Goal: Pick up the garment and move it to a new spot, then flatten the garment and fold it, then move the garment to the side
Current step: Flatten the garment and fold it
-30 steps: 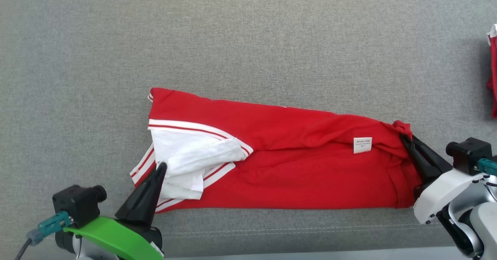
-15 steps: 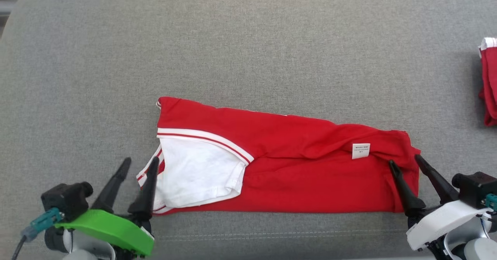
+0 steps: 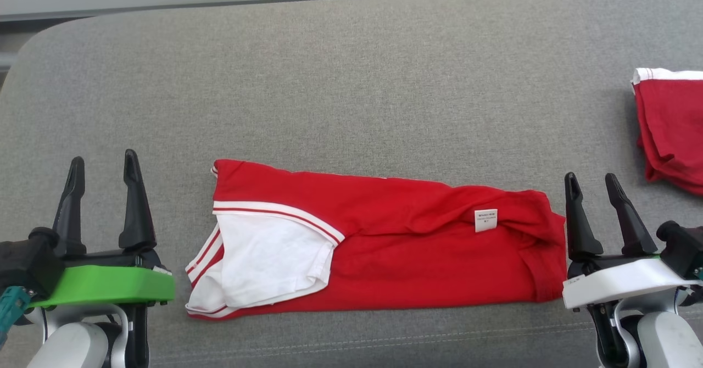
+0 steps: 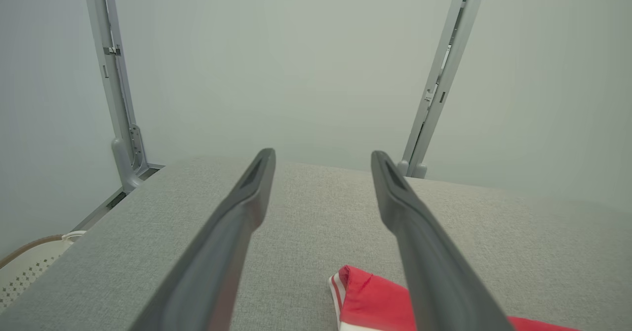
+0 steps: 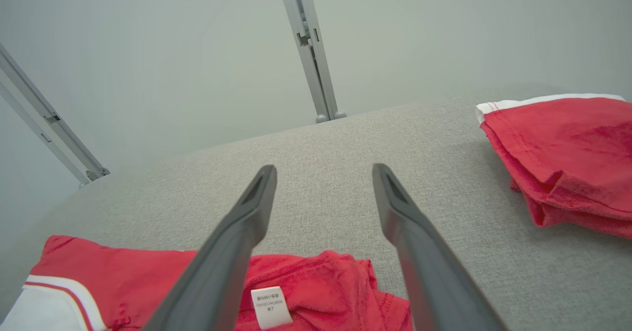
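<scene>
My gripper will fold the garment's end (image 3: 548, 249) over, and I should expect a hidden black number underneath, because the white label (image 3: 486, 220) shows on plain red cloth.
A red garment (image 3: 395, 247) with a white sleeve and red-and-white striped trim lies folded into a long strip across the grey cushion (image 3: 351, 82), a small white label showing near its right end. My left gripper (image 3: 101, 165) stands open to the left of the garment, clear of it. My right gripper (image 3: 593, 184) stands open just off the garment's right end, apart from the cloth. The left wrist view catches the garment's striped corner (image 4: 365, 301) beside my right-hand finger (image 4: 419, 252). In the right wrist view the garment (image 5: 316, 281) with its label lies under my open fingers.
Another folded red garment (image 3: 673, 126) with white trim lies at the cushion's right edge, also in the right wrist view (image 5: 563, 153). Metal posts (image 4: 439, 74) and a pale wall stand behind the cushion. The cushion's front seam (image 3: 351, 340) runs just below the garment.
Both grippers have let go of the garment's ends, opened wide and drawn back to its sides. The garment lies flatter. The head camera has tilted up, showing the cushion's far edge.
</scene>
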